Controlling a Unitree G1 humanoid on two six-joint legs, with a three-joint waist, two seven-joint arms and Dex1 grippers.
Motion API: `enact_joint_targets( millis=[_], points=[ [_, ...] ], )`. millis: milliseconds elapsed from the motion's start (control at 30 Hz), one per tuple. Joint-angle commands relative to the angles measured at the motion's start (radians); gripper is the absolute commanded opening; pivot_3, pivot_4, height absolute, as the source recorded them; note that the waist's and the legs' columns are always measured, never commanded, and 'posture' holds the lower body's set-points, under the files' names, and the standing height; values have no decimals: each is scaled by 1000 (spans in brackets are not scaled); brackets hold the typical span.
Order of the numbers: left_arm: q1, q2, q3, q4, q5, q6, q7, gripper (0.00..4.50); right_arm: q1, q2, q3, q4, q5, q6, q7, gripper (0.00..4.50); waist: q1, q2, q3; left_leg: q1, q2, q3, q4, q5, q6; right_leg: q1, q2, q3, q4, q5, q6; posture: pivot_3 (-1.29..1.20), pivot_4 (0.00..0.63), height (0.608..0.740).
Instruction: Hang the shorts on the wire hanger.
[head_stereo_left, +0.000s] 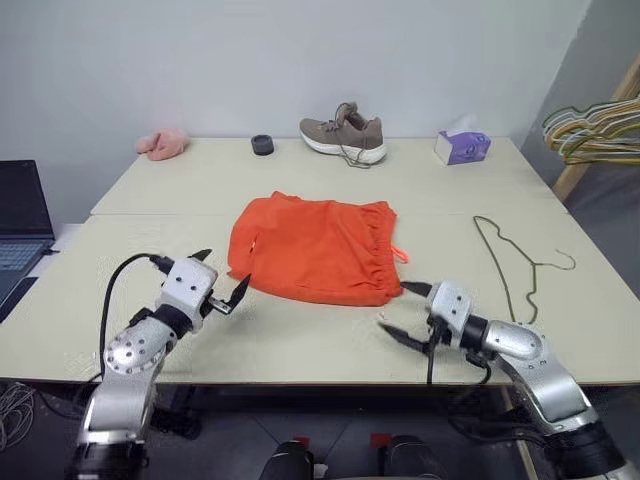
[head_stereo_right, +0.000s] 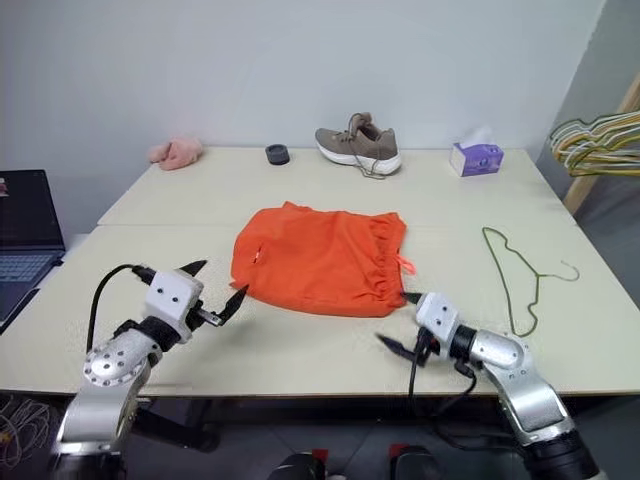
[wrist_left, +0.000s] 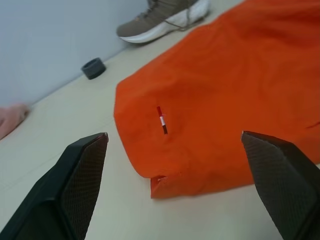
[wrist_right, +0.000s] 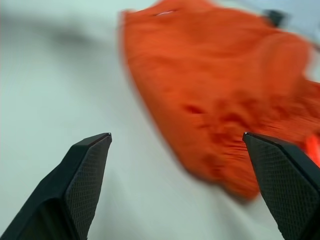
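My gripper will pull the shorts' near corner toward me, and I expect the shorts to unfold into both legs, since layered cloth shows at that corner.
The bright orange shorts lie flat in the middle of the table, waistband and drawstring loop toward the right. To their right, flat on the tabletop, lies the thin olive wire hanger. My left gripper hovers open just left of the shorts' near left corner, fingers aimed at the fabric. Just off the near right corner, below the waistband, my right gripper is open and points left across the front edge of the shorts. Nothing is between either pair of fingers.
At the back of the table are a brown shoe, a small dark ring, a pink cloth and a purple tissue box. A laptop sits at the left; a bunch of coloured hangers hangs at the right.
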Motion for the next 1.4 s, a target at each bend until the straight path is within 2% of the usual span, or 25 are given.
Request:
enact_joint_targets(
  millis=[33,133,333,600,867,1067,1167,1267,1400],
  points=[
    [-93,88,-41,133,5,-54,-141,4500,-25,-30,3,-75,36,26,62,4486,-2,0,0,0,0,0,0,0,0,0,0,0,0,0,0,-102,48,740],
    [-168,120,-65,254,-20,-48,-236,4500,-39,-36,1,-102,51,57,76,4486,-8,0,1,0,0,0,0,0,0,0,0,0,0,0,0,-113,50,740],
    [-292,140,-185,481,76,-130,-340,4500,-60,-28,1,-133,54,85,69,4486,-26,-1,1,-2,0,0,-1,0,0,-1,0,-1,-1,2,6,-142,56,740],
    [-406,121,-262,708,171,-236,-315,4500,-87,-58,2,-121,0,68,63,4486,-33,-1,2,-1,0,-1,-1,0,0,-1,0,-1,0,3,6,-164,64,740],
    [-419,140,-266,772,175,-310,-334,2026,-233,-39,105,103,-214,-86,22,4500,-54,-1,1,2,1,-1,-1,0,0,1,0,-1,2,3,7,-156,59,740],
    [-424,155,-238,766,148,-311,-349,121,-351,17,195,296,-338,-212,-5,4500,-62,-1,2,1,1,-1,-1,0,0,0,0,-1,1,3,7,-148,55,740],
    [-419,163,-196,715,93,-274,-372,17,-451,72,272,474,-441,-290,-37,4500,-78,-1,2,0,1,0,-1,0,0,-1,0,-1,1,3,7,-137,53,740],
    [-411,164,-174,671,66,-247,-384,17,-523,110,293,616,-485,-338,-70,4500,-84,-1,2,0,1,-1,-1,0,0,-1,0,-1,1,3,7,-130,53,740],
    [-392,171,-166,608,45,-209,-407,0,-604,127,283,754,-490,-396,-77,3537,-82,-1,2,1,0,-1,-1,0,0,0,0,-1,2,3,7,-122,53,740]
  ],
)
